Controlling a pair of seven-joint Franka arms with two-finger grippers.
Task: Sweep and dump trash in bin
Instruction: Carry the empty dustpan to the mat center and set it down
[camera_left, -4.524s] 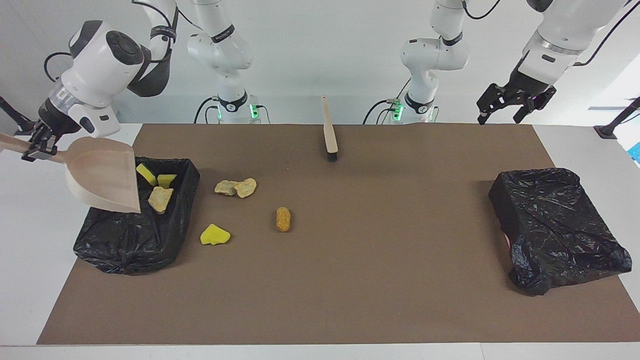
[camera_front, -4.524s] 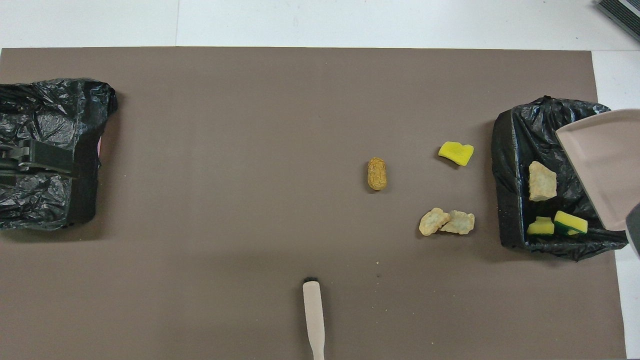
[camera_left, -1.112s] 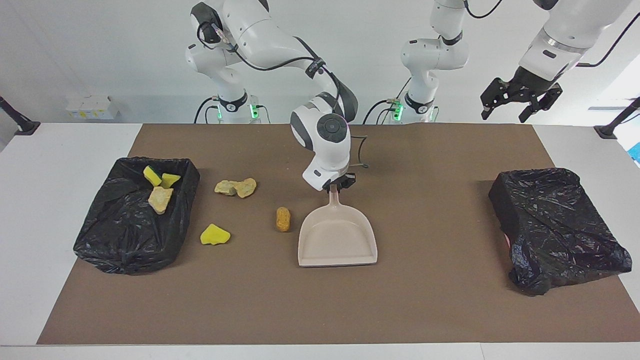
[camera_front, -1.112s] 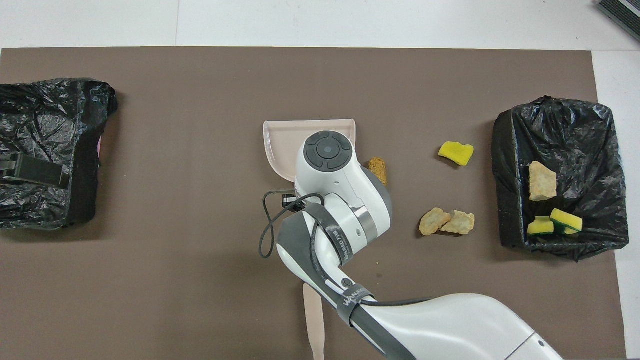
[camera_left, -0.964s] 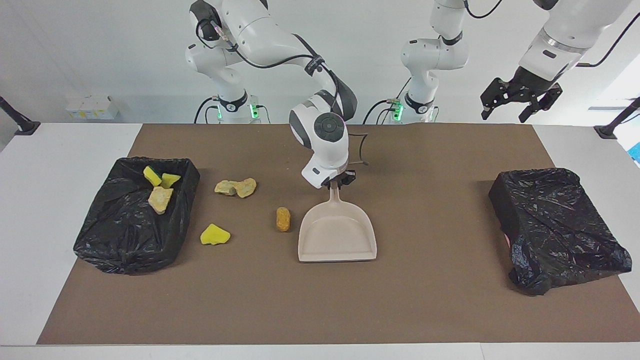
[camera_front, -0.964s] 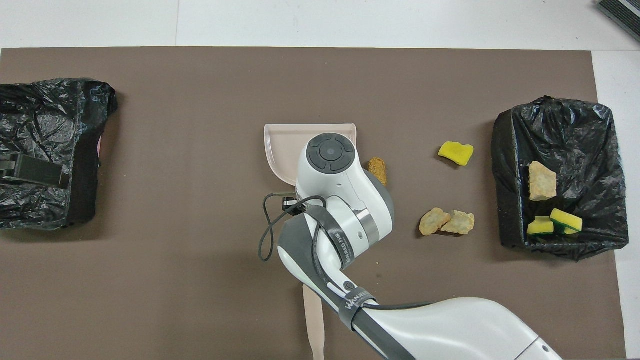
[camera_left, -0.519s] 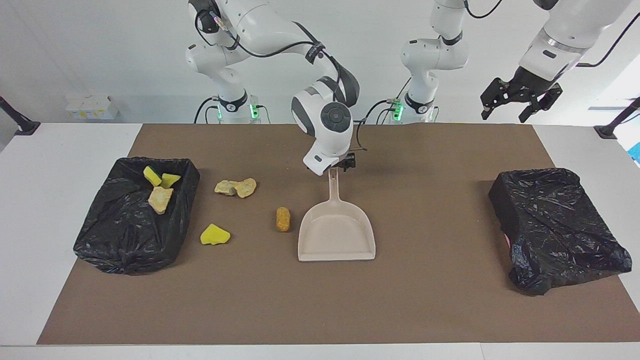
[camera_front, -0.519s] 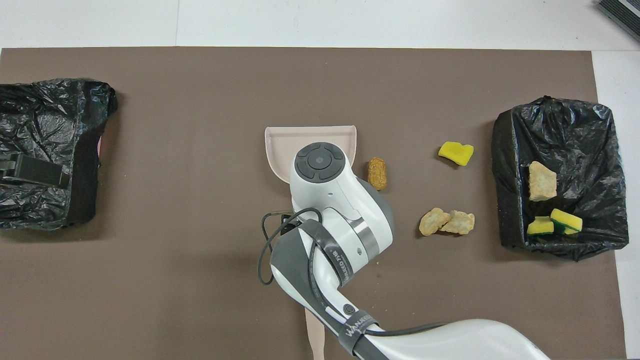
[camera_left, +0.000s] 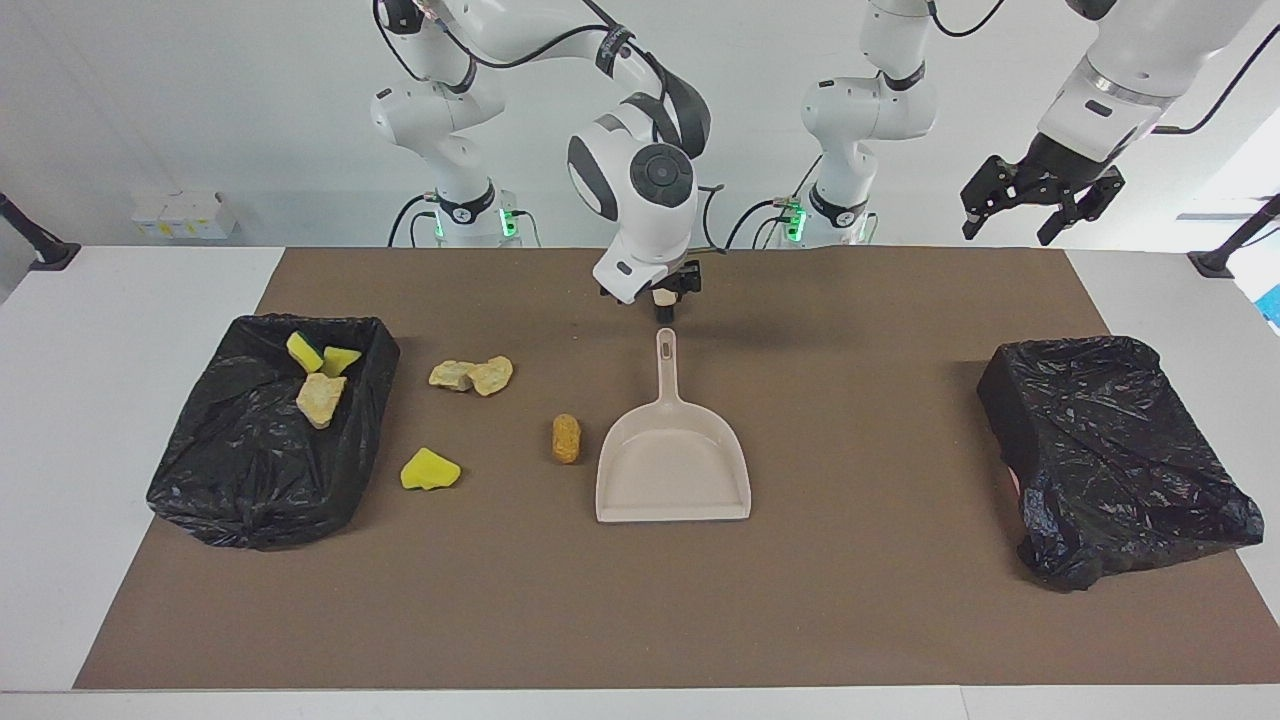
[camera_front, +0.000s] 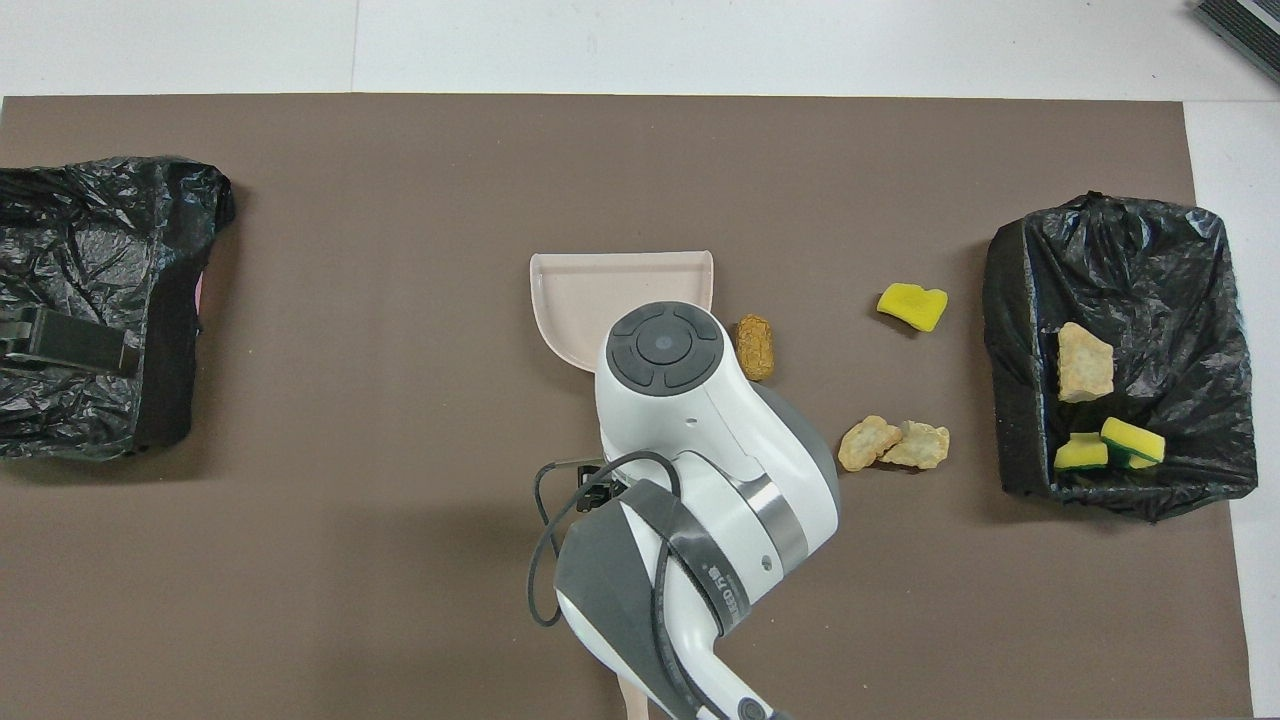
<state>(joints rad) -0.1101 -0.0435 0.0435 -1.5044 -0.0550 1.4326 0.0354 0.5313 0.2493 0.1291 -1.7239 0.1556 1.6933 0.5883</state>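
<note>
I keep moving my right gripper back toward the brush's handle (camera_front: 633, 700) until the gripper's fingers straddle it, then close, as the brush's black end (camera_left: 665, 314) faces the dustpan.
The beige dustpan (camera_left: 672, 470) lies flat on the brown mat, handle toward the robots; it also shows in the overhead view (camera_front: 600, 290). My right gripper (camera_left: 672, 300) is open and empty, raised just off the handle's end. An orange-brown oval (camera_left: 566, 438) lies beside the pan. A yellow chunk (camera_left: 430, 469) and two tan chunks (camera_left: 472, 375) lie between it and the open black bin (camera_left: 250, 480). One tan chunk (camera_left: 320, 398) and two yellow ones (camera_left: 303, 351) lie in that bin. My left gripper (camera_left: 1040, 205) waits open, high over its end.
A second bin wrapped in a black bag (camera_left: 1110, 450) stands at the left arm's end. The brush is mostly hidden by my right arm; its black bristle end shows just beyond the dustpan's handle.
My right gripper brought the dustpan from the bin to the mat's middle, set it down, let go of the handle, then rose and drew back toward the robots. The left arm stayed still.
</note>
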